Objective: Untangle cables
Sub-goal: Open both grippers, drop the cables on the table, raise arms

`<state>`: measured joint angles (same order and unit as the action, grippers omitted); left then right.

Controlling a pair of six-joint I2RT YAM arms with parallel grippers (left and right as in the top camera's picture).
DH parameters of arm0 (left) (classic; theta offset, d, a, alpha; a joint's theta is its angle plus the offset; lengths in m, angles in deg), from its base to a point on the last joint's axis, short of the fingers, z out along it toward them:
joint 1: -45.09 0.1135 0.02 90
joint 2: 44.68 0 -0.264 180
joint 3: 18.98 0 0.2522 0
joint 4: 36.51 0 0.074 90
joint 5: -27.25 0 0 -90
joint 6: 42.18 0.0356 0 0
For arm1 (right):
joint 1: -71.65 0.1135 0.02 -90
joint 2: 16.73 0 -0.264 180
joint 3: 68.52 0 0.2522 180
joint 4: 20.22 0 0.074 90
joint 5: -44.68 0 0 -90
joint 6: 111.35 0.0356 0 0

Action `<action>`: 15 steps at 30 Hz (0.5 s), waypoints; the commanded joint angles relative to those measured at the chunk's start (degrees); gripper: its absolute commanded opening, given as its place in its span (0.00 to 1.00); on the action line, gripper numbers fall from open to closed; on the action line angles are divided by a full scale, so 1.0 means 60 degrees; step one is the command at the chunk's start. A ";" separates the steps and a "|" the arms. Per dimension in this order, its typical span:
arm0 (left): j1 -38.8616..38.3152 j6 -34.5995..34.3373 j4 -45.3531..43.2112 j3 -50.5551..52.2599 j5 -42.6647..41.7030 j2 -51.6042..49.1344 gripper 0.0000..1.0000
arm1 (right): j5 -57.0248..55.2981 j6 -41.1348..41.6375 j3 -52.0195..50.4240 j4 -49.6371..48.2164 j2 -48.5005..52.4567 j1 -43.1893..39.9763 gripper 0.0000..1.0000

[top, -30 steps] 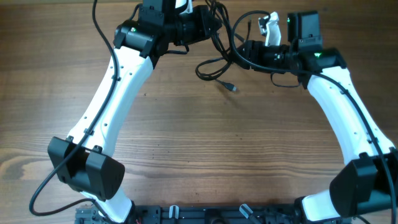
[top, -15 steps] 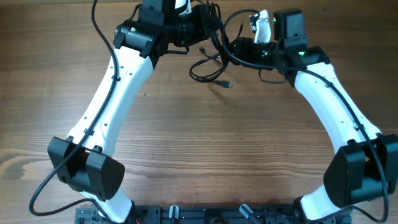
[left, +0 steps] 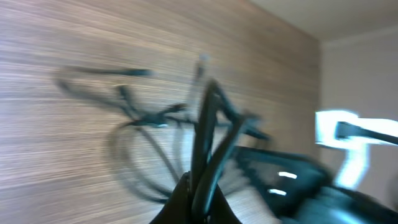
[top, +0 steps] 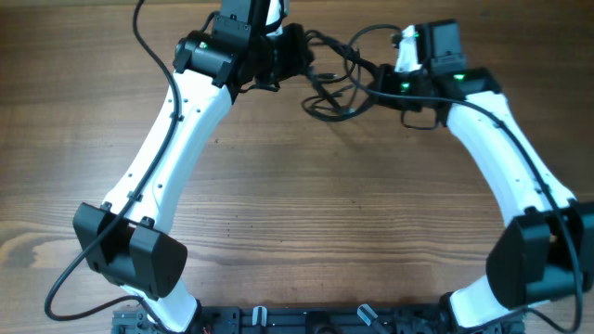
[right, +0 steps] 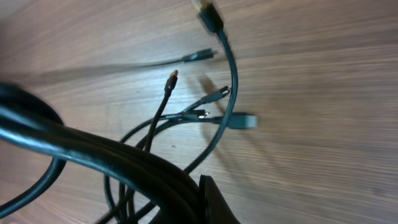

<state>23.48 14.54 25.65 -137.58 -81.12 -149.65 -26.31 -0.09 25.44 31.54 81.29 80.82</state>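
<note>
Next, I put the tangle point(top: 329, 100) down, open, and pick into it with my left gripper, as my right gripper holds a thick bunch of several strands of cable point(right: 106, 152).
The cables point(top: 330, 93) are a tangle of thin black cords hanging between my two grippers at the far middle of the table. My left gripper point(top: 303, 54) is shut on a couple of strands; the blurred left wrist view shows the cables point(left: 205, 124) rising out of the left gripper point(left: 200, 204). My right gripper point(top: 372, 82) is shut on a thick bunch from the right. In the right wrist view these cables point(right: 124, 158) press against one finger point(right: 216, 200), and loose plug ends point(right: 239, 120) dangle over the wood.
The wooden table point(top: 306, 213) stretches toward me under both white arms. Thicker black wires point(top: 148, 42) run along the left arm. A black rail point(top: 306, 320) lies at the near edge.
My right gripper has closed on the cable bunch. The tangle, with a plug resting on the table before, has been drawn up and to the right between the grippers.
</note>
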 commanded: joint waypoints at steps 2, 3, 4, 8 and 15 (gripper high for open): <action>0.0852 0.0259 0.0696 -0.0029 0.3898 0.0200 0.04 | -0.2371 -0.0375 0.0142 0.0616 -0.1406 -0.1209 0.04; 0.0929 0.0259 0.0769 -0.0029 0.4244 0.0200 0.04 | -0.2590 -0.0463 0.0142 0.0721 -0.1665 -0.1293 0.04; 0.1035 0.0259 0.0805 -0.0029 0.4696 0.0200 0.04 | -0.3089 -0.0532 0.0142 0.0856 -0.2007 -0.1366 0.04; 0.1315 0.0259 0.0805 -0.0029 0.5956 0.0200 0.04 | -0.4896 -0.0477 0.0142 0.1016 -0.2922 -0.1399 0.04; 0.1435 0.0798 0.0787 -0.0029 0.8215 0.0204 0.04 | -0.7639 -0.0255 0.0142 0.0612 -0.4073 -0.1399 0.04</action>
<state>23.48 18.43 29.32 -137.60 -63.48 -149.49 -41.42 -3.57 25.44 35.48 61.62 78.75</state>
